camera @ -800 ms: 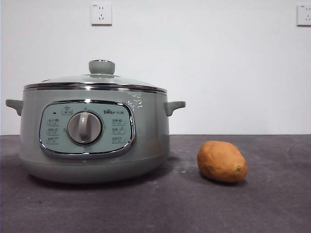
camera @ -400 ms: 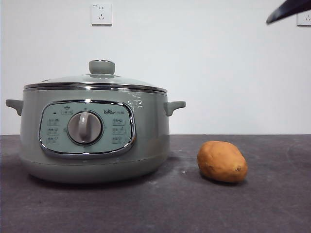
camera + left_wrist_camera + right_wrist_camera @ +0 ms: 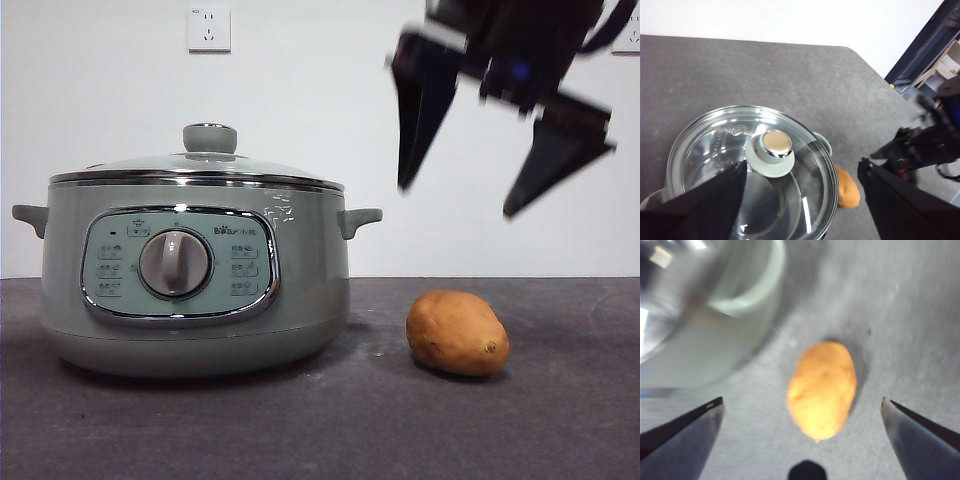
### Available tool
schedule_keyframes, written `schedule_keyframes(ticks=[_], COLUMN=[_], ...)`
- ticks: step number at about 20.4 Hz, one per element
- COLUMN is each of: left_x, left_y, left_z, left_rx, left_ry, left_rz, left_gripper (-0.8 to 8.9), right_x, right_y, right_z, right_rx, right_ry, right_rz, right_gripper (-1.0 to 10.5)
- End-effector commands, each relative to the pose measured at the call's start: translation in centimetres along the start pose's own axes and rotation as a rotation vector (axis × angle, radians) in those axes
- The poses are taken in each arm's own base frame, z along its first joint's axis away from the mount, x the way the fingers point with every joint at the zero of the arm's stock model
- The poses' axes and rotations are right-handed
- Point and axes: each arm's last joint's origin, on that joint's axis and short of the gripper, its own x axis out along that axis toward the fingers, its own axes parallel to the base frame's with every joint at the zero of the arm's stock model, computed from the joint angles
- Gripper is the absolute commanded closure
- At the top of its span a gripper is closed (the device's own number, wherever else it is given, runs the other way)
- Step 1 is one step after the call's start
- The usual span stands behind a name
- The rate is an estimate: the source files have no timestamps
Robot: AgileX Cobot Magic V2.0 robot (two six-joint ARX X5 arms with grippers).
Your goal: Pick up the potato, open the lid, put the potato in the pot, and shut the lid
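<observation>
My gripper will bring the glass lid (image 3: 265, 173) off the pot in one piece when I lift it, because the knob (image 3: 210, 138) sits at the middle of the lid.
The orange-brown potato (image 3: 457, 333) lies on the dark table to the right of the sage-green pot (image 3: 190, 290). The glass lid (image 3: 200, 168) sits shut on the pot, its knob (image 3: 209, 137) on top. My right gripper (image 3: 500, 195) hangs open in the air above the potato, jaws spread wide; in the right wrist view the potato (image 3: 823, 388) lies between those jaws, well below them. My left gripper (image 3: 800, 200) is open high above the lid (image 3: 752, 165) and its knob (image 3: 776, 144); the potato (image 3: 847, 187) shows beside the pot there.
Two wall sockets (image 3: 208, 28) are on the white wall behind. The table's far edge (image 3: 860, 55) and dark furniture (image 3: 932, 50) show in the left wrist view. The right arm (image 3: 925, 145) appears blurred there.
The right arm has come down from the top right corner into the front view and now hangs above the potato. Pot, lid and potato have not moved.
</observation>
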Motion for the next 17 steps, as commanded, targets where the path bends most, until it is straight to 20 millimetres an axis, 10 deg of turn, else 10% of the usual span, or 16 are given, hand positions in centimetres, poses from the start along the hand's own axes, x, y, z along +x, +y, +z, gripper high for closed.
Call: schedule_keyframes(ticks=[1,9,13,17], left_x=[0.0,0.0,0.0,0.1], left_y=[0.0,0.0,0.0,0.1], left_z=[0.0,0.1,0.1,0.1], left_rx=[0.018,0.018,0.019,0.022], left_ry=[-0.007,-0.009,-0.010,-0.011], left_rz=[-0.003,0.012,0.014,0.042], left_gripper=[4.36,4.36,4.36,4.36], right_x=[2.8,9.6,10.0,9.4], right_y=[-0.2,-0.8,-0.8,-0.8], right_z=[0.1,-0.2,-0.3,-0.4], right_rx=[0.018,0.045,0.046,0.044], right_ry=[0.072,0.195,0.203,0.212], right_rz=[-0.022,-0.048,-0.050,-0.052], right_gripper=[4.2,5.6,9.1,9.6])
